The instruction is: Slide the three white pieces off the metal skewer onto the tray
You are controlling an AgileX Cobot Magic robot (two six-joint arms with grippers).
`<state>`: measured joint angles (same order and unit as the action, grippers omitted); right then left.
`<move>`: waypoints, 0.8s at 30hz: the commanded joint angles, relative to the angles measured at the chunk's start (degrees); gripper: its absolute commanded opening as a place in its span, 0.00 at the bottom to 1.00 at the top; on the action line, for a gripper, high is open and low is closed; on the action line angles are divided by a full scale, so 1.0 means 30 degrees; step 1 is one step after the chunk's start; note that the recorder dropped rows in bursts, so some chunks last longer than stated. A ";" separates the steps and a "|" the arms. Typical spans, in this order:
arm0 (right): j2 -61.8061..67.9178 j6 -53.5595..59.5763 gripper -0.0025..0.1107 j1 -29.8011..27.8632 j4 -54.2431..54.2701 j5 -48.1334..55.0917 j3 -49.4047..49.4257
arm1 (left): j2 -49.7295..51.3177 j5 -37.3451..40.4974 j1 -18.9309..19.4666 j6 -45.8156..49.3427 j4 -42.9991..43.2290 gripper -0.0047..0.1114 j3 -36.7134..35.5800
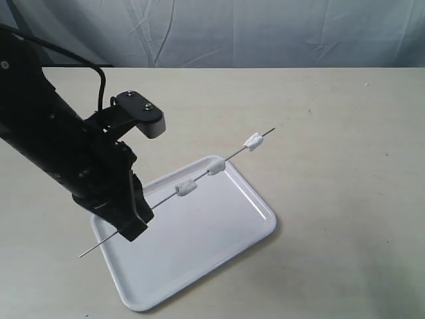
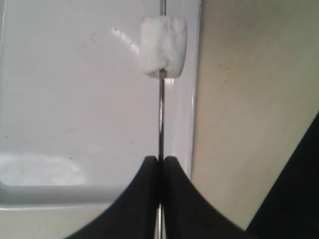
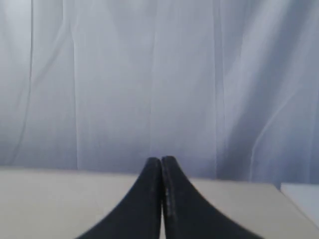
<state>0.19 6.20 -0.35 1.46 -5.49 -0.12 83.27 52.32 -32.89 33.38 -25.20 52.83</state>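
Note:
The skewer tip's white piece [image 1: 254, 141] is past the tray's corner, so my left gripper should pull the skewer back over the tray [image 1: 196, 236] before my right gripper takes that piece.
The thin metal skewer [image 1: 159, 205] runs diagonally above the white tray [image 1: 226, 232], held off the table by my left gripper [image 1: 136, 222], which is shut on it near its lower end. All three white pieces are threaded on it: one [image 1: 186, 189] over the tray, one [image 1: 216, 168] at the tray's far corner, one [image 1: 253, 141] close to the tip beyond the tray. In the left wrist view the skewer [image 2: 161, 114] leaves my gripper [image 2: 161, 159] toward the nearest piece [image 2: 163, 46] above the tray [image 2: 75, 99]. My right gripper [image 3: 161, 160] is shut, empty, facing the backdrop.
The beige table [image 1: 345, 133] stretches around the tray, with a grey cloth backdrop [image 1: 265, 33] behind it. The left arm's black body [image 1: 53, 133] and its cable rise over the left side. The right arm does not show in the exterior view.

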 commanded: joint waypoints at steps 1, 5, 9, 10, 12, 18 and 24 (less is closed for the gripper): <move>-0.0063 -0.0572 0.02 -0.0083 0.3713 -0.7959 0.0041 | -0.0198 0.0111 -0.0122 0.0071 0.0301 0.04 0.0088; -0.0063 -0.5146 0.02 -0.0083 0.2937 -1.3593 -0.0187 | -0.0198 0.0168 -0.0122 0.0026 0.0541 0.04 0.0088; -0.0063 -0.7669 0.02 -0.0083 -0.3525 -0.8816 -0.3232 | -0.0198 0.0333 -0.0122 0.0026 -0.0673 0.04 -0.0037; 0.0156 -0.8803 0.02 -0.0083 -0.5941 -0.7322 -0.4422 | -0.0198 0.0242 -0.0122 -0.0046 -0.0853 0.04 -0.0237; 0.1492 -1.2873 0.02 -0.0083 -1.0507 -0.4520 -0.6490 | -0.0198 0.0063 -0.0122 -0.0118 -0.0900 0.04 -0.0822; 0.6327 -1.8721 0.02 -0.0083 -1.4716 0.0327 -0.8843 | -0.0198 0.0248 -0.0122 -0.0798 -0.0392 0.04 -0.1749; 1.1741 -1.8685 0.02 -0.0054 -1.4600 0.4742 -0.9031 | -0.0232 0.0172 -0.0122 -0.3017 0.1248 0.04 -0.2072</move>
<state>28.79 -49.39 -0.35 -42.11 1.09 -27.01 83.15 52.98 -32.89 27.03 -22.84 46.90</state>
